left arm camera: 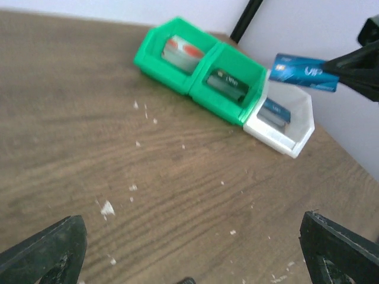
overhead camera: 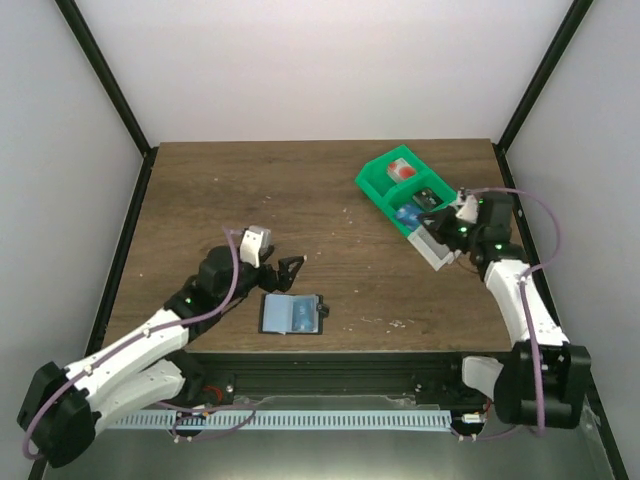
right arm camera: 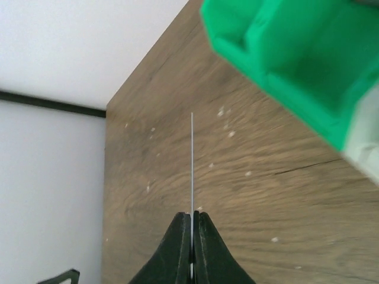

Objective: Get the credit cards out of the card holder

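The blue card (overhead camera: 408, 216) is hanging over the edge of the green compartment. Next, my right gripper pulls the card back over the white compartment (overhead camera: 433, 250) before letting go of it.
The card holder (overhead camera: 291, 313) lies open and flat near the table's front edge, showing pale blue-grey panels with black edging. Just behind it, my left gripper (overhead camera: 283, 265) (left arm camera: 192, 242) hovers over bare wood with its fingers (left arm camera: 50, 251) spread wide and nothing between them. My right gripper (overhead camera: 438, 223) (right arm camera: 192, 214) is shut on one of the blue credit cards (left arm camera: 303, 70), seen edge-on (right arm camera: 192, 165) in the right wrist view. It holds this card in the air over the white end of the bin. The holder is out of both wrist views.
A green-and-white compartment bin (overhead camera: 383, 186) (left arm camera: 198, 89) stands at the back right, with cards in its compartments. The white end compartment (left arm camera: 299, 112) holds a blue card. White specks dot the wooden table (overhead camera: 250, 190). Black frame posts rise at the back corners.
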`<state>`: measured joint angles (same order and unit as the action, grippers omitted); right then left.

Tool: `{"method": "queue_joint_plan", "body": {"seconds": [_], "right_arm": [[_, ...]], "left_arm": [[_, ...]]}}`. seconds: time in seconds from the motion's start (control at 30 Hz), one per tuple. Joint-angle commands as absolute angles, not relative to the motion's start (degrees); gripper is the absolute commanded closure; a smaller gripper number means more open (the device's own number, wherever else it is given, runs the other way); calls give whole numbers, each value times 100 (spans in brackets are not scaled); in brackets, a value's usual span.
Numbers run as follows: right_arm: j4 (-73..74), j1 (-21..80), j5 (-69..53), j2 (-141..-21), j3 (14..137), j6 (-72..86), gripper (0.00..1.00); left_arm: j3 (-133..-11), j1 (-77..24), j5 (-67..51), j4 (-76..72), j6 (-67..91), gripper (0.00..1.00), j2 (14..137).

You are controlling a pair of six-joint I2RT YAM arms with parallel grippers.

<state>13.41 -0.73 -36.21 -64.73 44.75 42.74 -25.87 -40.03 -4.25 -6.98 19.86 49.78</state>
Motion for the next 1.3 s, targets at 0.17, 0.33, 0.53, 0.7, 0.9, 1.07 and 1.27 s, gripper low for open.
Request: {"method": "queue_joint_plan", "body": {"seconds": [0.17, 0.33, 0.53, 0.7, 0.9, 1.07, 1.27], "right_arm": [[3174, -1907, -4533, -7476, 5483, 2619, 99], [3408, -2333, -4113, -7618, 5669, 2495, 100], [3726, -2360, -3337, -8268, 6147, 2248, 98], [3650, -2583, -3479, -8767, 6352, 2122, 98], [3385, -2584, -3651, -9265, 6522, 2172, 95], [3143, -2590, -3954, -9712, 6732, 2262, 95], [2961, -2586, -3945, -10097, 6935, 2283, 95]], "left_arm": [[-3030, -3802, -1345, 564, 3126, 0, 5904], [-3217, -3775, -1223, 906, 2963, 0, 6239], [-3376, -3772, -1017, 1186, 2848, 0, 6296], [-3292, -3766, -1044, 1151, 2864, 0, 6242], [-3405, -3749, -1034, 1178, 2953, 0, 6275], [-3302, -3752, -1077, 998, 3120, 0, 6283], [-3157, -3752, -1131, 843, 3289, 0, 6381]]}}
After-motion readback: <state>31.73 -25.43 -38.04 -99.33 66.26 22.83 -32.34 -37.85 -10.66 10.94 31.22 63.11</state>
